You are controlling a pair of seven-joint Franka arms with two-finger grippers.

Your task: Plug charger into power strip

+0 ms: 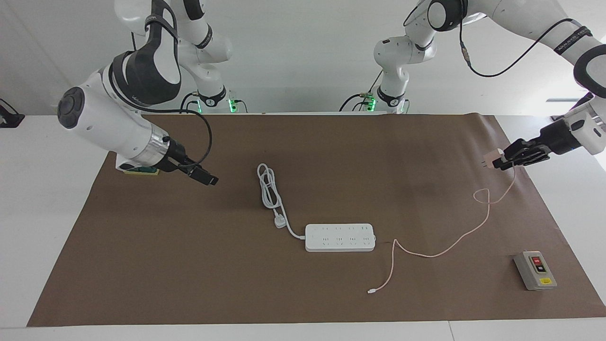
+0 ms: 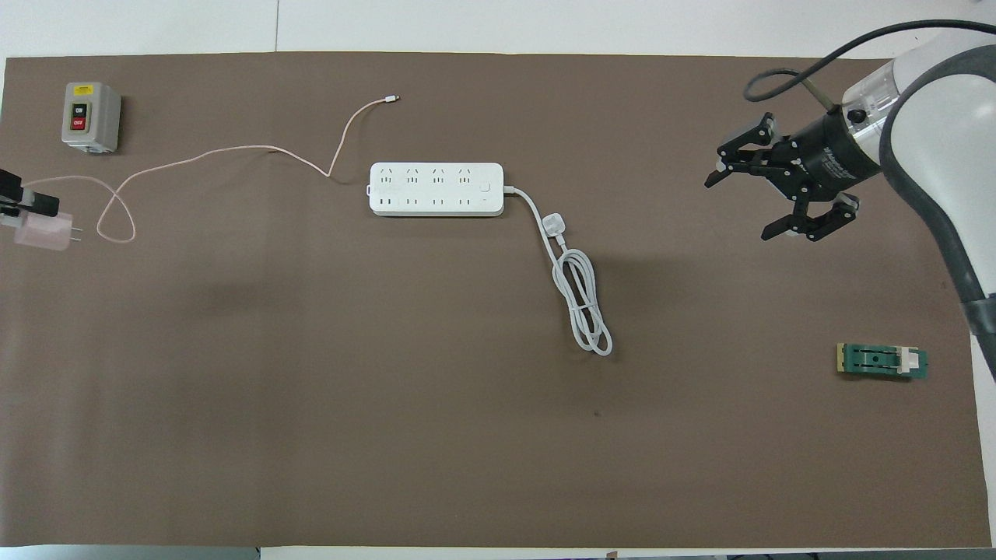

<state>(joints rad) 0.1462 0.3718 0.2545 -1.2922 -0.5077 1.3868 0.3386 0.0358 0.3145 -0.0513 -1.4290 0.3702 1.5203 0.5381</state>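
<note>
I need my left gripper to turn the charger's pins (image 2: 76, 233) from level to down before reaching the power strip's end sockets (image 2: 385, 177), as the power strip's sockets face up.
My left gripper (image 1: 499, 161) is shut on the pale-pink charger (image 1: 493, 158), holding it in the air over the mat's edge at the left arm's end of the table. The charger (image 2: 45, 232) has its prongs pointing toward the power strip. Its thin pink cable (image 2: 233, 152) trails across the mat and stops beside the strip. The white power strip (image 1: 340, 237) lies flat mid-table, sockets up, also visible from above (image 2: 436, 189). My right gripper (image 2: 739, 208) hangs open and holds nothing, over the mat toward the right arm's end (image 1: 210, 180).
The strip's thick white cord coils nearer to the robots and ends in a white plug (image 2: 554, 225). A grey switch box (image 2: 91, 117) sits at the left arm's end, farther from the robots than the charger. A small green block (image 2: 882, 360) lies at the right arm's end.
</note>
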